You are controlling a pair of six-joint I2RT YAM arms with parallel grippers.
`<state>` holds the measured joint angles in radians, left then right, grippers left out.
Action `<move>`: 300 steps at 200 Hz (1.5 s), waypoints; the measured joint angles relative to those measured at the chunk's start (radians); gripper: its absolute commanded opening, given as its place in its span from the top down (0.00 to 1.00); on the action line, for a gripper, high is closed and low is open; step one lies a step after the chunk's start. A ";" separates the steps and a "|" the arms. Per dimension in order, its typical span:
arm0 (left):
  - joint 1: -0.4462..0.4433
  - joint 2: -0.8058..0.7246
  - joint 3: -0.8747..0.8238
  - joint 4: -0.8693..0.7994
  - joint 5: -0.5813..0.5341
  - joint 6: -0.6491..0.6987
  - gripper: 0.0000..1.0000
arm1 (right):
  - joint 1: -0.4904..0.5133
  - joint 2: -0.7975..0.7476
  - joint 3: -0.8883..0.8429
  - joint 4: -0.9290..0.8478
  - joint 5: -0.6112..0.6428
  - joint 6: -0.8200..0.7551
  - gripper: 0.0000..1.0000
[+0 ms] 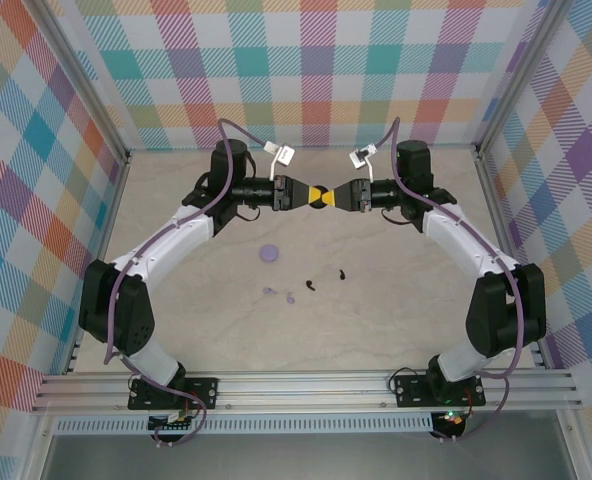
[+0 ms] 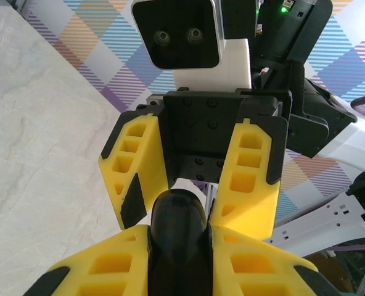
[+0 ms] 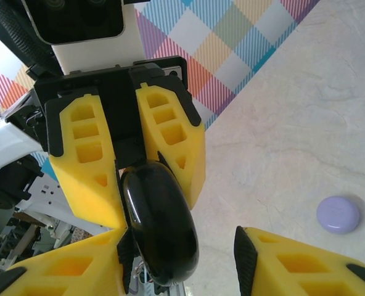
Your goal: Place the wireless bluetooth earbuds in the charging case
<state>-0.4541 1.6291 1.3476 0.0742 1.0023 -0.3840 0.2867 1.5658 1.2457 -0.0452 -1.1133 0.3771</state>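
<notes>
The black charging case sits deep between my left gripper's fingers (image 2: 180, 250), so my right gripper should steady the case (image 3: 161, 228) while my left gripper regrasps with more standing clear.
A glossy black charging case (image 1: 321, 195) hangs in the air at the back middle of the table. My left gripper (image 1: 311, 194) is shut on it; in the left wrist view the case (image 2: 176, 216) sits pinched between that gripper's (image 2: 179, 233) yellow fingers. My right gripper (image 1: 334, 195) faces it from the other side and stands open around the case (image 3: 161, 209). One finger (image 3: 59, 271) touches the case, the other finger (image 3: 293, 265) is well apart. Two black earbuds (image 1: 309, 285) (image 1: 341, 272) and two lavender earbuds (image 1: 268, 291) (image 1: 289, 297) lie on the table.
A round lavender case (image 1: 268, 253) lies closed on the marble tabletop (image 1: 396, 300), left of centre, also seen from the right wrist (image 3: 338, 214). Checked walls (image 1: 306, 70) enclose the back and sides. Both arm bases stand at the near rail (image 1: 306, 385).
</notes>
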 measured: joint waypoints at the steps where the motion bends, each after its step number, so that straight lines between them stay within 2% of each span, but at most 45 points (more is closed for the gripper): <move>1: 0.000 0.000 0.000 0.000 0.000 0.000 0.83 | 0.000 0.000 0.000 0.001 0.000 0.000 0.52; 64: -0.002 -0.002 0.000 0.000 0.001 0.000 0.84 | 0.016 0.000 0.000 0.026 -0.040 0.002 0.57; 129: -0.002 -0.019 0.000 0.000 0.002 0.000 0.83 | 0.018 -0.001 0.000 0.051 -0.051 0.006 0.74; 183: -0.002 -0.030 0.000 -0.001 -0.008 0.010 0.67 | 0.021 -0.009 0.000 0.070 -0.043 0.023 0.82; 230: -0.002 -0.048 -0.001 -0.030 -0.027 0.031 0.59 | 0.022 -0.023 0.000 0.084 0.002 0.038 0.85; 300: -0.003 -0.058 -0.003 -0.046 -0.024 0.037 0.61 | 0.021 -0.030 0.000 0.107 0.012 0.056 0.84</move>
<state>-0.4568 1.5711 1.3445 0.0280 0.9787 -0.3466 0.3077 1.5360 1.2457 0.0620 -1.1011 0.4335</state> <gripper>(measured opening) 0.407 0.216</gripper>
